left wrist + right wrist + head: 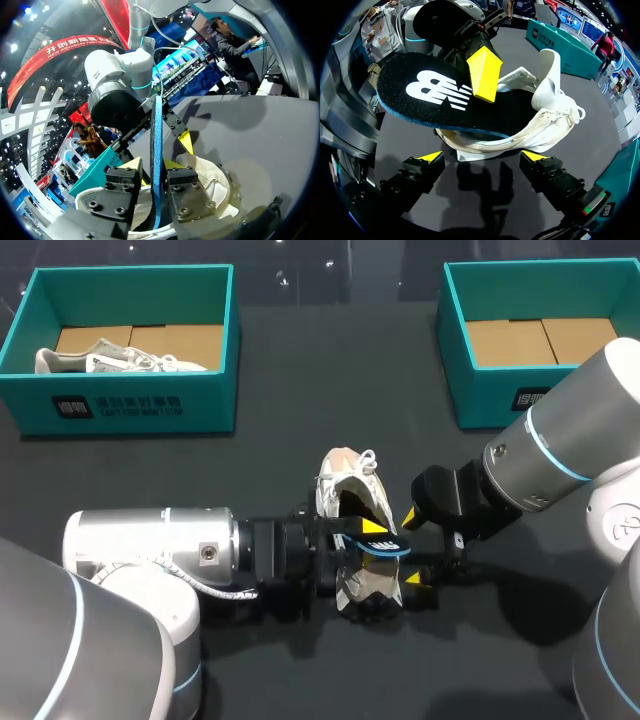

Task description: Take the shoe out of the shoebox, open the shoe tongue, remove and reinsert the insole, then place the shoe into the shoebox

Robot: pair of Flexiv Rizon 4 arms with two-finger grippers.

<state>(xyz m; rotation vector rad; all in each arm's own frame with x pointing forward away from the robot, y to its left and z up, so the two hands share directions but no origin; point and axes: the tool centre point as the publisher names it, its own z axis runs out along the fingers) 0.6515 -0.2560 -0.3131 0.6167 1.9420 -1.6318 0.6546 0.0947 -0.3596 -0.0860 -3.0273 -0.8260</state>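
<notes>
The black insole (381, 542) will settle flat with its black side up when the robot pushes it into the shoe, because the insole's blue side (386, 552) faces the shoe's heel.
A white shoe (345, 485) stands upright on the dark table in the middle. Its black insole (435, 95), blue along the edge, sticks out of the shoe's opening with one end still inside. My left gripper (152, 165) comes in from the left and is closing, the insole (156, 140) edge-on between its fingers with a small gap on each side. One left fingertip (482, 72) lies over the insole's top face. My right gripper (481, 160) is open wide beside the shoe (545, 120), under the insole's free end, with nothing between its fingers.
A teal shoebox (130, 405) at the back left holds a second white shoe (120, 360). Another teal box (470, 390) at the back right shows only its cardboard floor. Dark bare table lies between the boxes and the shoe.
</notes>
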